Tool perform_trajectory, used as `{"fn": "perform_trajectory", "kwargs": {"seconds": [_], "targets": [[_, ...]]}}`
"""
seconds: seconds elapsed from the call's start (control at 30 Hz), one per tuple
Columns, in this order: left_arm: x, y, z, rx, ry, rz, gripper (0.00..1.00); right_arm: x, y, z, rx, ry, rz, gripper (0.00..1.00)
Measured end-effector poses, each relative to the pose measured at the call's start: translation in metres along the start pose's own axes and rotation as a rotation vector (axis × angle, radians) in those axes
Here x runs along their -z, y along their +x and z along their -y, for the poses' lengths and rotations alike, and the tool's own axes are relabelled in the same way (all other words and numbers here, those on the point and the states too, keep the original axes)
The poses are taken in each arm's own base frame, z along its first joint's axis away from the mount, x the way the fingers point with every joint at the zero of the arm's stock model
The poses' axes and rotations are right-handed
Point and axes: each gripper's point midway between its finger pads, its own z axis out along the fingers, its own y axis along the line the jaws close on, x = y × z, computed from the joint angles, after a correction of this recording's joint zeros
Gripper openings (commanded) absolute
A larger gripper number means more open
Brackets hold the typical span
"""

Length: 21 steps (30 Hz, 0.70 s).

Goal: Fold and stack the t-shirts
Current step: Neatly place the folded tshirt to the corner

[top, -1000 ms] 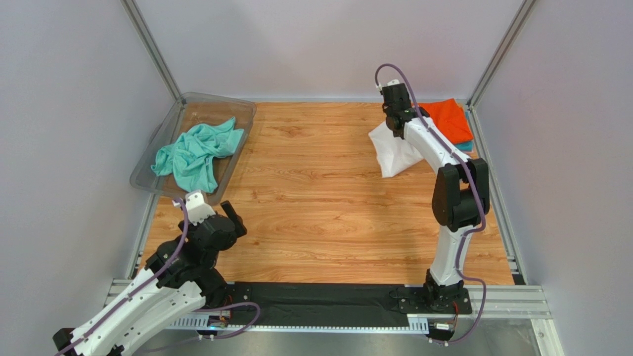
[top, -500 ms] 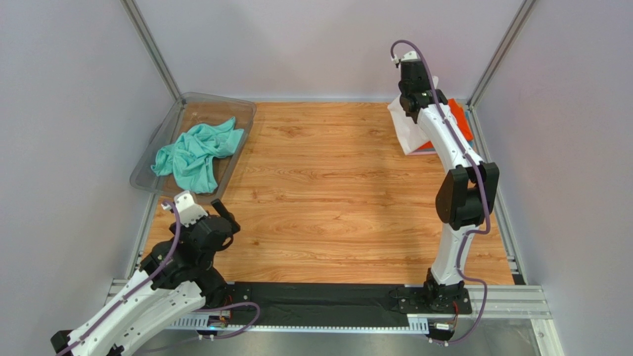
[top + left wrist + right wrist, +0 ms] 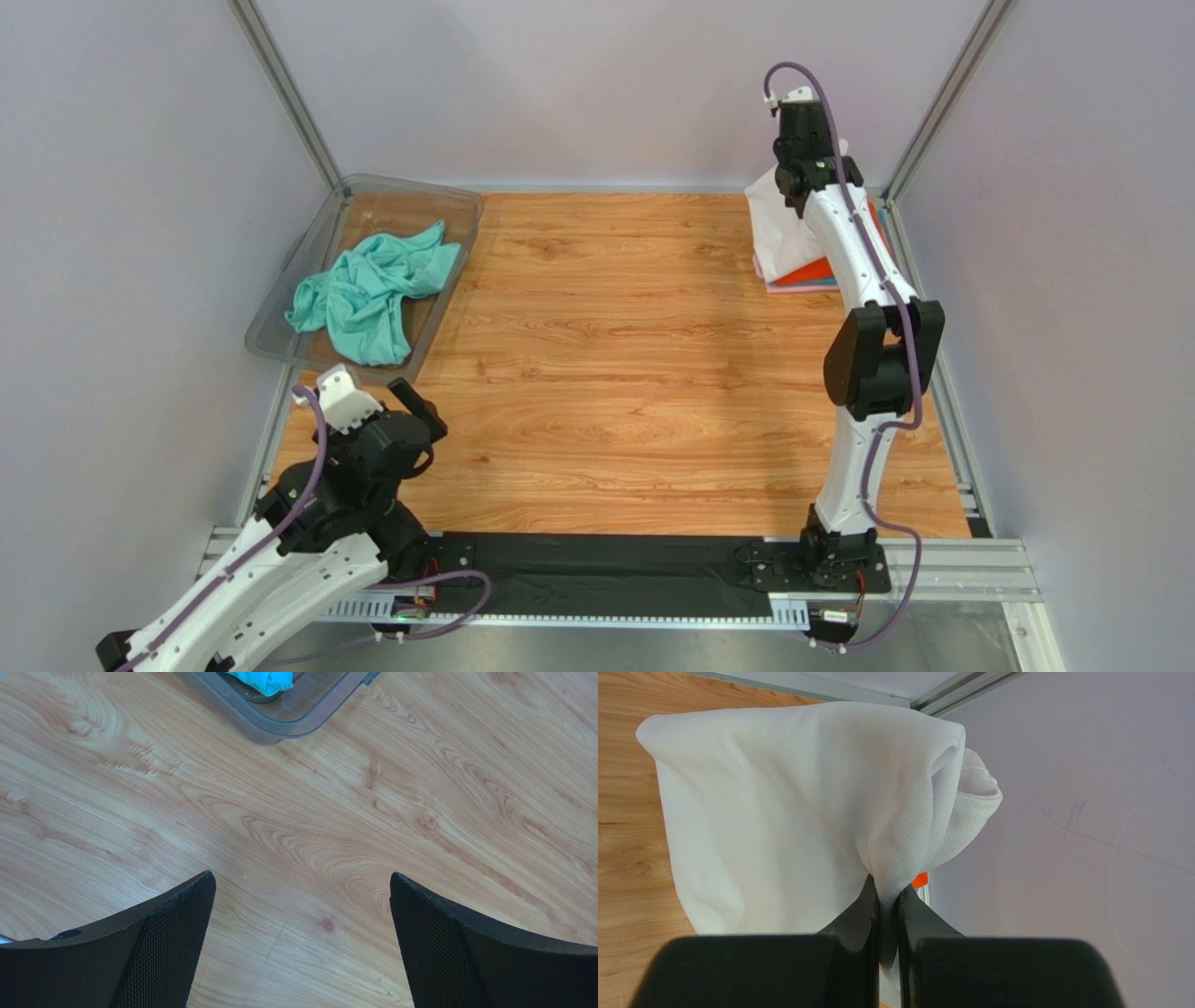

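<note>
My right gripper keeps going toward the stack's back corner [image 3: 877,189] and lets go there, because the folded white t-shirt is over the stack and orange shows on the stack's wall side [image 3: 874,214].
My right gripper [image 3: 797,171] is shut on a bunch of the folded white t-shirt [image 3: 780,231] and holds it hanging over the back right corner. In the right wrist view the jaws [image 3: 887,892] pinch the white cloth [image 3: 787,805]. The white shirt covers most of the orange t-shirt [image 3: 814,275]; a bit of orange shows by my fingers [image 3: 919,880]. A crumpled mint-green t-shirt [image 3: 368,287] lies in the clear tray [image 3: 456,210]. My left gripper [image 3: 415,408] is open and empty over bare wood [image 3: 300,876]. Pink and teal shirts show at their edges under the orange one.
The clear plastic tray stands at the back left; its near corner [image 3: 295,724] shows in the left wrist view with a bit of mint cloth [image 3: 263,680]. Grey walls and metal frame rails [image 3: 919,301] close the table's sides.
My right arm has carried the white t-shirt up and to the back right, over the orange shirt. My left arm has drawn back a little toward the near left.
</note>
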Motion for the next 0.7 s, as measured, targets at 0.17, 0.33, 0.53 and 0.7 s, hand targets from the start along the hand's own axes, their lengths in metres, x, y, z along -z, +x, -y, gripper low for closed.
{"fn": "perform_trajectory", "kwargs": {"seconds": [0.17,0.33,0.53,0.7], "targets": [[-0.002,0.001,0.000,-0.017,-0.017,-0.003,1.00,-0.033,0.017,-0.004,-0.002,-0.012,-0.050,0.00],[-0.004,0.002,-0.001,-0.031,-0.032,-0.001,1.00,-0.059,0.027,0.003,-0.020,-0.001,-0.080,0.00],[-0.005,0.002,-0.001,-0.037,-0.040,0.002,1.00,-0.081,0.039,0.016,-0.065,0.008,-0.100,0.01],[-0.006,0.003,-0.001,-0.051,-0.052,-0.001,1.00,-0.101,0.062,0.019,-0.103,0.018,-0.146,0.23]]}}
